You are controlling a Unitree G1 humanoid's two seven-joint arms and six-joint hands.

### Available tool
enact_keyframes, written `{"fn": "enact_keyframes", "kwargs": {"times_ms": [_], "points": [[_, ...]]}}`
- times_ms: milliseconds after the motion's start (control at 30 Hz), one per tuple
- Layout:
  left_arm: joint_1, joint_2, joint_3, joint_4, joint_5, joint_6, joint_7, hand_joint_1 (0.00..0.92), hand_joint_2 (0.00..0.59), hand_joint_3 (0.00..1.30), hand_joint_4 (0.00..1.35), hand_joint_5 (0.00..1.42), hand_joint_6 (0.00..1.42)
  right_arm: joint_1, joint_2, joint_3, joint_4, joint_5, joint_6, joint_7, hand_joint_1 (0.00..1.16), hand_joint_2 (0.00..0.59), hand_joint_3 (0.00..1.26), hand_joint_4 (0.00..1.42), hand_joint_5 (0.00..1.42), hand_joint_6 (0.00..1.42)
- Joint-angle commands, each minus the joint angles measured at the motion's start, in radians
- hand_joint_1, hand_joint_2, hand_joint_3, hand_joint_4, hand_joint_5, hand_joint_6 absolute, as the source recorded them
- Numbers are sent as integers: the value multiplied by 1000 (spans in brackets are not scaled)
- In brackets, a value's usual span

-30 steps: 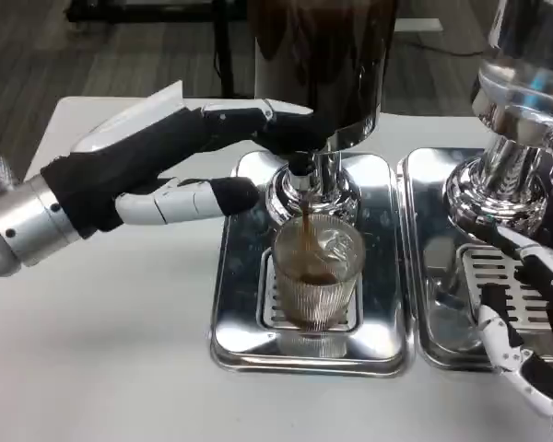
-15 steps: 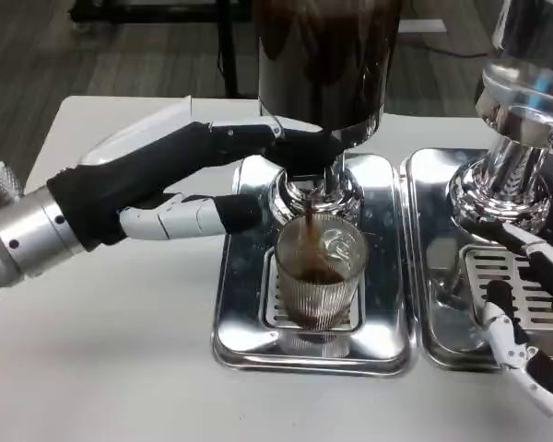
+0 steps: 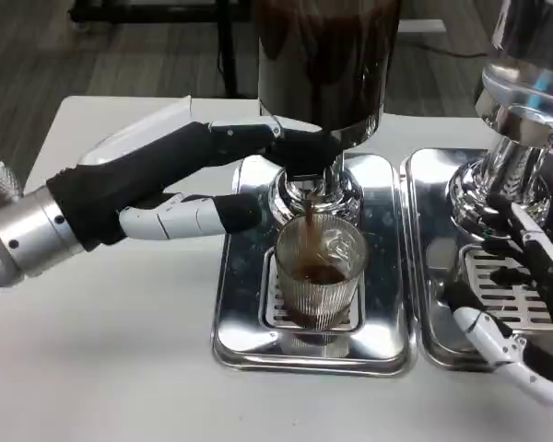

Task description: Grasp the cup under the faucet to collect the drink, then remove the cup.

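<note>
The cup (image 3: 320, 284) will be fuller yet still have room below its rim when I carry it away, because the brown stream (image 3: 310, 227) runs onto low drink.
A ribbed clear cup (image 3: 319, 276) stands on the grate of the left drip tray (image 3: 230, 322), under the faucet (image 3: 310, 184) of the dark drink dispenser (image 3: 324, 64). A brown stream runs into the cup, which holds brown drink in its lower part. My left hand (image 3: 180, 175) reaches in from the left; its upper fingers (image 3: 300, 145) press on the tap lever above the faucet, its thumb lies level beside the spout. My right hand (image 3: 521, 313) hovers at the right over the second tray, fingers spread, holding nothing.
A second dispenser (image 3: 525, 101) with a clear tank stands at the right on its own steel drip tray (image 3: 433, 341). White table (image 3: 101, 368) lies bare at the front left. Beyond the table's far edge is dark floor.
The stream keeps running and the drink level has risen a little. My right hand has shifted left and opened toward the cup. The left hand stays on the lever.
</note>
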Motion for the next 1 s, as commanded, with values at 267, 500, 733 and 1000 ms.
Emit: {"fn": "enact_keyframes", "kwargs": {"times_ms": [267,500,733,1000], "points": [[29,13,-27,-3,34,7,-53,0,80,259,256,305,255,-68,7,41,24,76,81,137,425,213,0,0,78,267],[26,14,-27,1,35,6,-56,0,82,259,256,305,255,-125,27,77,61,85,120,167,434,211,0,0,64,252],[26,16,-25,4,38,4,-53,0,82,259,256,305,255,-177,35,113,105,96,155,200,446,205,0,0,8,219],[27,15,-25,7,42,0,-52,0,84,259,256,303,255,-236,50,149,170,109,159,228,465,196,0,0,0,168]]}}
